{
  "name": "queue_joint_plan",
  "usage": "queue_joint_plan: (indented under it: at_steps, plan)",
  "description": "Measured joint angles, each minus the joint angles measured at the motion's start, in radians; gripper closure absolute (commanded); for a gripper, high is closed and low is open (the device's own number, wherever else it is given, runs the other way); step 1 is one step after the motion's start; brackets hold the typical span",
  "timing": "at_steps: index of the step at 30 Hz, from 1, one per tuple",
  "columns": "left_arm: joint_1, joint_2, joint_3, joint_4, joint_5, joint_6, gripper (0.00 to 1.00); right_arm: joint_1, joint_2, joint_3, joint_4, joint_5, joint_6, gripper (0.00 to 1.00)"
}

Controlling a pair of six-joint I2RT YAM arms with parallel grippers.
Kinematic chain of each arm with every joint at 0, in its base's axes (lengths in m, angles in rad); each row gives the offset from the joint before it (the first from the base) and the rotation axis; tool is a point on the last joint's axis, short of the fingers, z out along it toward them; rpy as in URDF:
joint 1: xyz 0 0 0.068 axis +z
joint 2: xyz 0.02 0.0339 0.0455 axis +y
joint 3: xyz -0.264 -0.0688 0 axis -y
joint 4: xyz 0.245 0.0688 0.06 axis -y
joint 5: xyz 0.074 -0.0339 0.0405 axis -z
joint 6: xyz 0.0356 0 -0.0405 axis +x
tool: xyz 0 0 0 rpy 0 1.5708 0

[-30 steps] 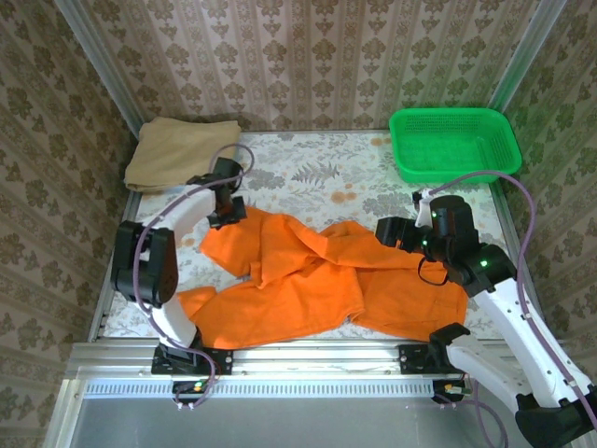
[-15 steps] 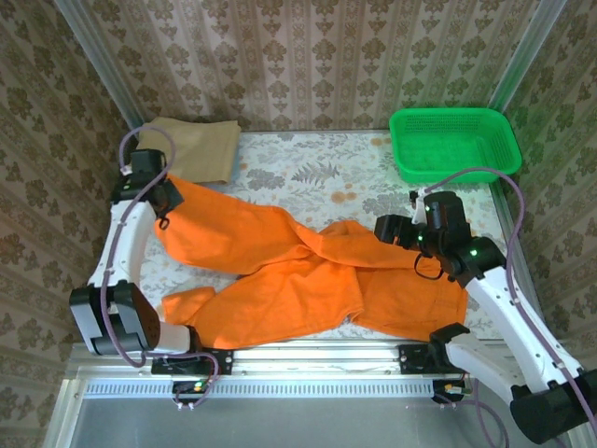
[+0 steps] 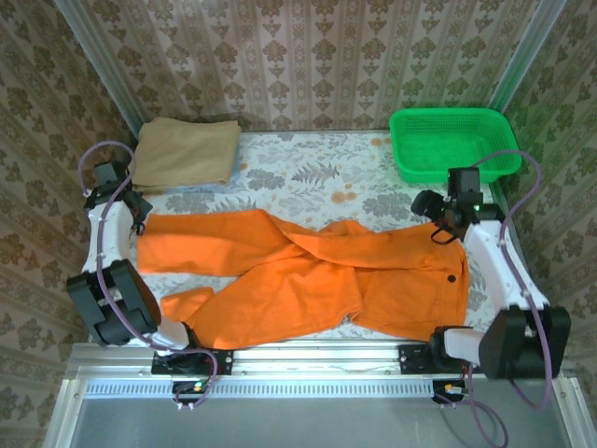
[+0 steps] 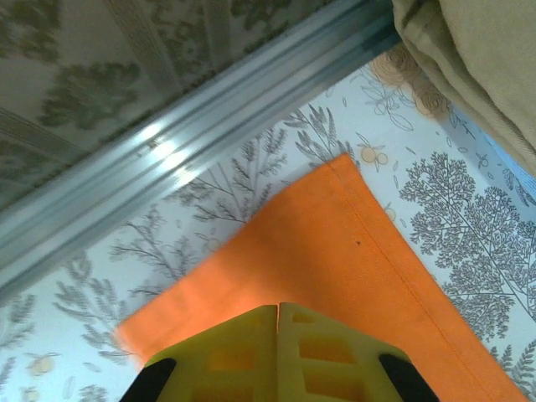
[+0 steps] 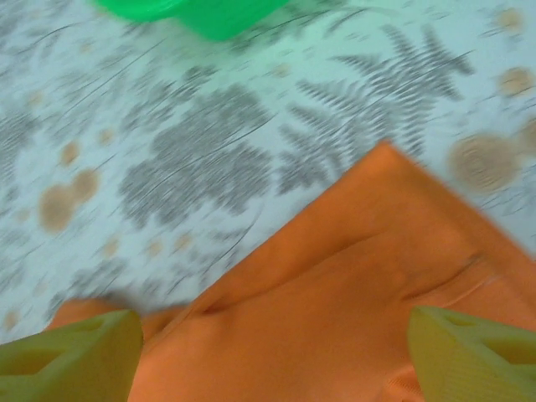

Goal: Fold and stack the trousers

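Loose folds [image 3: 322, 241] droop along the top edge of the orange trousers [image 3: 401, 241]. I expect that edge to get straighter when I pull the waist corner of the trousers outward.
The orange trousers [image 3: 317, 275] lie spread across the table, one leg drawn out straight to the left and the waist at the right. My left gripper [image 3: 137, 216] is at that leg's far left end. In the left wrist view its yellow fingers [image 4: 251, 352] are pressed together over the orange leg [image 4: 335, 251], with the hem flat on the table ahead; the pinch itself is hidden. My right gripper [image 3: 424, 207] hovers open just past the upper right part of the trousers [image 5: 352, 293], its fingertips [image 5: 75, 352] wide apart with nothing between them.
A green basket [image 3: 454, 142] stands at the back right, its corner [image 5: 209, 12] just ahead of the right gripper. A folded tan cloth [image 3: 185, 152] lies at the back left, close to the left gripper. A metal rail [image 4: 251, 92] runs along the table's left edge.
The left arm swung left, pulling the bunched leg out straight toward the table's left edge. The right gripper came down toward the trousers, moved back toward the basket, and its jaws widened.
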Motion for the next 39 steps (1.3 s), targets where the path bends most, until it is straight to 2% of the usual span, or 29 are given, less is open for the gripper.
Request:
queue_joint_plan:
  at_steps: [1, 7, 13, 15, 18, 19, 25, 29, 34, 39]
  plan:
    - [-0.002, 0.020, 0.000, 0.009, 0.014, -0.011, 0.82, -0.013, 0.060, 0.028, 0.001, 0.016, -0.013, 0.19]
    - [-0.062, 0.026, -0.056, 0.085, 0.113, -0.078, 0.72, -0.042, 0.347, 0.106, 0.013, 0.076, -0.085, 0.20]
    - [-0.180, -0.107, -0.137, 0.126, 0.186, -0.095, 0.73, -0.051, 0.547, 0.179, -0.009, 0.093, -0.112, 0.28]
    - [-0.201, -0.150, -0.150, 0.134, 0.203, -0.094, 0.73, -0.051, 0.576, 0.201, -0.020, 0.094, -0.115, 0.37]
    - [-0.224, -0.207, -0.179, 0.148, 0.224, -0.094, 0.74, -0.051, 0.607, 0.235, -0.031, 0.097, -0.117, 0.58]
    - [-0.229, -0.221, -0.188, 0.150, 0.230, -0.094, 0.74, -0.051, 0.616, 0.243, -0.031, 0.099, -0.120, 0.69]
    - [-0.235, -0.237, -0.205, 0.155, 0.260, -0.092, 0.76, -0.044, 0.619, 0.248, -0.031, 0.123, -0.116, 1.00]
    - [-0.243, -0.237, -0.205, 0.163, 0.273, -0.086, 0.78, -0.038, 0.578, 0.248, -0.040, 0.130, -0.110, 1.00]
    - [-0.273, -0.237, -0.211, 0.167, 0.273, -0.086, 0.78, -0.011, 0.419, 0.252, -0.065, 0.153, -0.106, 1.00]
    - [-0.288, -0.244, -0.243, 0.170, 0.273, -0.085, 0.78, -0.018, 0.321, 0.338, -0.079, 0.180, -0.087, 1.00]
